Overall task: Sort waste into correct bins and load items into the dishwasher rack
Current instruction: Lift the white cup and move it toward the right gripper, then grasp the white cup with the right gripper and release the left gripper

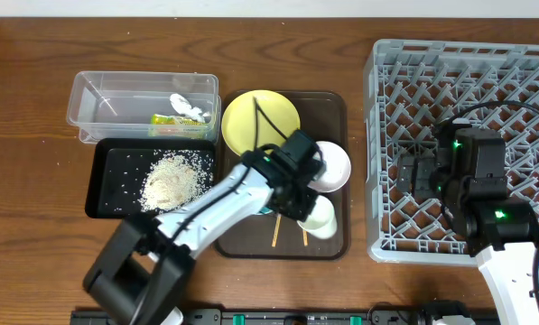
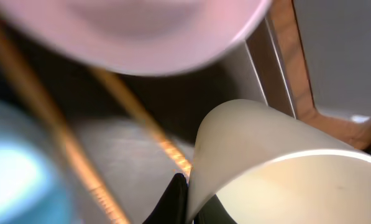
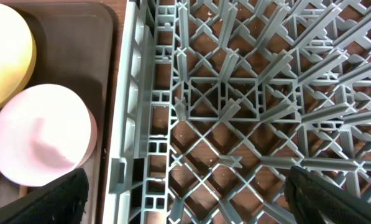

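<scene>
The small pale cup's rim (image 2: 284, 155) is pinched in my left gripper, still outside the grey rack, so I'll raise the cup and hand my right gripper its base (image 2: 230, 115).
My left gripper (image 1: 302, 200) is shut on the wall of the small pale cup (image 1: 322, 218), which is held up above the brown serving tray; the left wrist view shows the fingers (image 2: 186, 200) pinching the cup's rim (image 2: 278, 168). The pinkish-white bowl (image 1: 334, 166) and yellow plate (image 1: 255, 119) sit just behind. Two chopsticks (image 1: 275, 233) lie under the arm. A blue blur at the left (image 2: 11, 171) looks like the light blue bowl. My right gripper (image 1: 415, 171) is open and empty above the grey rack (image 1: 375, 153); its fingers (image 3: 191, 199) spread over the lattice (image 3: 235, 93).
The clear tub (image 1: 106, 99) holds the green-and-yellow wrapper (image 1: 170, 118) and white tissue (image 1: 189, 107). The black tray (image 1: 102, 176) holds a heap of rice-like grains (image 1: 171, 181). The brown serving tray (image 1: 332, 104) stands between the bins and the rack.
</scene>
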`<state>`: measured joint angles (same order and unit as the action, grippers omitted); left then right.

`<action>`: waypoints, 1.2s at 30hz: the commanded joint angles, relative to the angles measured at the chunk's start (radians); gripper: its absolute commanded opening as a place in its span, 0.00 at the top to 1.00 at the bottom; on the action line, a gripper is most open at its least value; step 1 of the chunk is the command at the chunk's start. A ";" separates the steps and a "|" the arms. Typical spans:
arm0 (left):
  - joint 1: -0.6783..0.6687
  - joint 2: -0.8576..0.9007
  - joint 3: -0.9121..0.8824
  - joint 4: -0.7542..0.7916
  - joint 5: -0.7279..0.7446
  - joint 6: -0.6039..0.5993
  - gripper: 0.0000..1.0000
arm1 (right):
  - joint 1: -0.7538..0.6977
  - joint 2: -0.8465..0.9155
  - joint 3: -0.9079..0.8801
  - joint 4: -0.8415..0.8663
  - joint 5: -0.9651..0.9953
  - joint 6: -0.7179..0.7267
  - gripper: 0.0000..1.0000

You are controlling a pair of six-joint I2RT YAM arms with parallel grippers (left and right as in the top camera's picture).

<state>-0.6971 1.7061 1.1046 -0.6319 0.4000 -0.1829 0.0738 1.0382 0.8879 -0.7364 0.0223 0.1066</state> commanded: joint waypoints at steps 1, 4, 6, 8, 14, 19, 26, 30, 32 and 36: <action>0.082 -0.110 0.035 -0.005 -0.011 -0.003 0.94 | -0.015 -0.008 0.019 0.000 0.007 0.011 0.01; 0.188 -0.189 0.035 0.036 0.068 -0.019 0.94 | -0.015 -0.008 0.019 0.000 0.019 0.011 0.01; 0.272 -0.222 0.035 0.093 0.141 -0.069 0.94 | -0.015 -0.008 0.019 0.003 0.034 0.012 0.01; 0.343 -0.224 0.034 0.166 0.194 -0.159 0.94 | -0.015 -0.007 0.019 0.011 0.032 0.013 0.01; 0.446 -0.138 0.025 0.452 0.428 -0.441 0.94 | -0.014 0.003 0.019 0.047 -0.230 0.085 0.09; 0.449 -0.038 0.025 0.739 0.816 -0.577 0.94 | -0.014 0.054 0.018 0.076 -0.723 -0.208 0.07; 0.438 -0.005 0.025 0.829 1.036 -0.661 0.94 | -0.014 0.183 0.018 0.197 -1.015 -0.378 0.04; 0.422 -0.005 0.025 0.829 1.071 -0.661 0.94 | -0.014 0.252 0.018 0.392 -1.180 -0.385 0.01; 0.412 -0.005 0.025 0.829 1.070 -0.661 0.94 | -0.014 0.280 0.018 0.501 -1.291 -0.384 0.01; 0.393 -0.005 0.025 0.829 1.070 -0.661 0.94 | -0.014 0.299 0.018 0.609 -1.359 -0.384 0.05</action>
<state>-0.2924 1.7016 1.1210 0.1913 1.4246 -0.8379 0.0734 1.3315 0.8913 -0.1501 -1.1854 -0.2523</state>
